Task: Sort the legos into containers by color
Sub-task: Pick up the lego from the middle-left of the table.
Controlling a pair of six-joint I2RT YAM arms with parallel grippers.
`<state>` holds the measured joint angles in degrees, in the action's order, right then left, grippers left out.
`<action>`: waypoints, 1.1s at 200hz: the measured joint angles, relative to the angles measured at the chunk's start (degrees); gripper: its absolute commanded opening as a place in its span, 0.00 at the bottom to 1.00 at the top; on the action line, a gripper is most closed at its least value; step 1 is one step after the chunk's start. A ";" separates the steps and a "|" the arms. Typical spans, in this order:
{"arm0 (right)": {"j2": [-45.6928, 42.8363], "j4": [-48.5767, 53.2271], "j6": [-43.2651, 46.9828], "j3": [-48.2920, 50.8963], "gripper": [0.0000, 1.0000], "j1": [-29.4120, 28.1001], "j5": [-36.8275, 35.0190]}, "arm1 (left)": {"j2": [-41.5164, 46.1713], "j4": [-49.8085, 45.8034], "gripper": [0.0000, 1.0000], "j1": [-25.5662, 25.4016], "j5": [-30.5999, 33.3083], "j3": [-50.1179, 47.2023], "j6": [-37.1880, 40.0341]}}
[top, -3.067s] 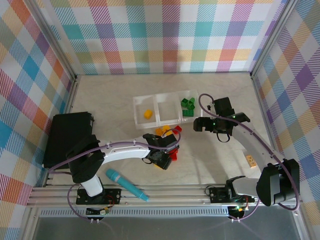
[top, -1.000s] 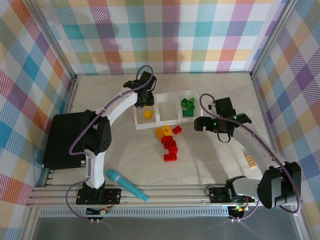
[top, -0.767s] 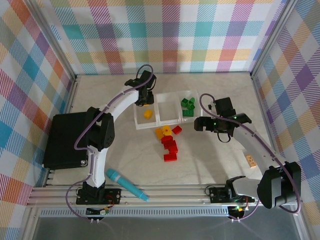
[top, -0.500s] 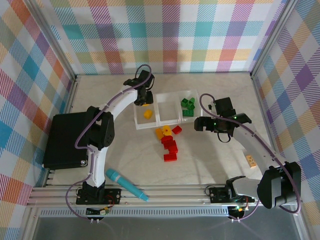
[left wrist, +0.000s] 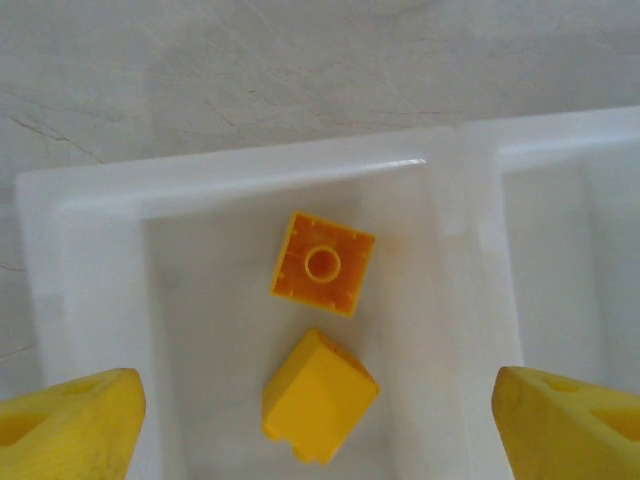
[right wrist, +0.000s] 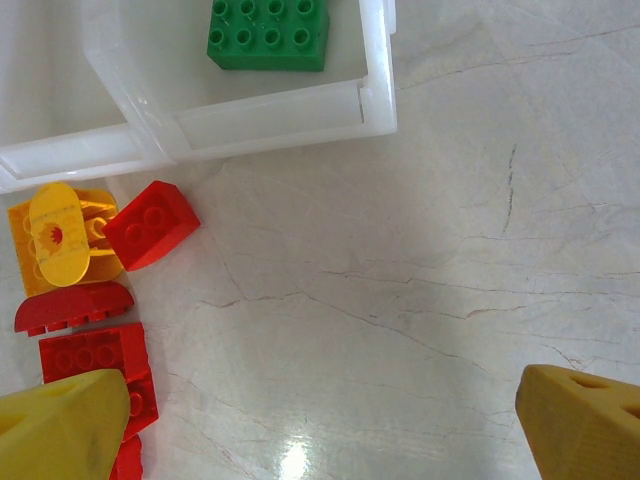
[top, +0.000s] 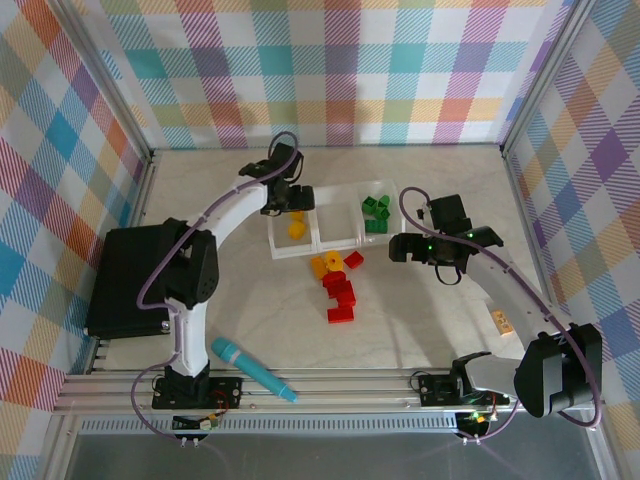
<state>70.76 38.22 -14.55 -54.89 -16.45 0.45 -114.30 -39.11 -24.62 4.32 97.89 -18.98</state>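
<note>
My left gripper should keep moving toward that brick's long sides (top: 341, 320) and close there, as the red brick (top: 340, 314) nearest the front rail lies free at the end of the pile.
My left gripper (top: 285, 200) hangs open over the left compartment of the clear tray (top: 315, 246), nothing between its jaws. Below it, in the left wrist view, two yellow bricks (left wrist: 322, 264) (left wrist: 320, 396) lie loose on that compartment's floor, between my spread fingertips (left wrist: 70, 425). The middle compartment looks empty and the right one holds green bricks (top: 376, 213). Loose legos lie just in front of the tray: yellow-orange ones (top: 325, 264) and several red ones (top: 342, 292). My right gripper (top: 437, 250) hovers open over bare table right of the pile, with a green brick (right wrist: 268, 33) and red bricks (right wrist: 150, 225) in its view.
A large black box (top: 135, 275) sits at the left edge. A teal pen-like cylinder (top: 252, 368) lies near the front rail. A small tan block (top: 502, 321) rests at the right. Plaid walls close in the back and both sides.
The left arm came from the loose pile to the tray's left compartment. Its jaws have spread wide there and a second yellow brick now lies in it. The right arm has not moved.
</note>
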 measured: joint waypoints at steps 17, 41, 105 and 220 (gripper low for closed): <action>0.00 0.02 0.00 0.00 0.99 0.00 0.02 | 5.66 1.22 0.92 -0.52 -0.42 -4.85 -0.04; 0.02 0.11 0.00 0.00 0.99 0.00 0.02 | 14.12 3.23 0.90 -2.38 -0.13 -12.92 -1.14; 0.68 0.26 0.00 0.00 0.99 0.00 -0.55 | 22.56 6.29 0.86 -15.41 -0.37 -28.70 -5.79; -0.81 0.37 -0.02 0.00 0.99 0.00 -1.53 | 16.44 5.46 0.86 -32.20 -4.02 -29.27 -3.93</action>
<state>69.95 38.59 -14.57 -54.89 -16.45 -1.08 -97.86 -33.65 -56.82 0.30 68.62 -22.92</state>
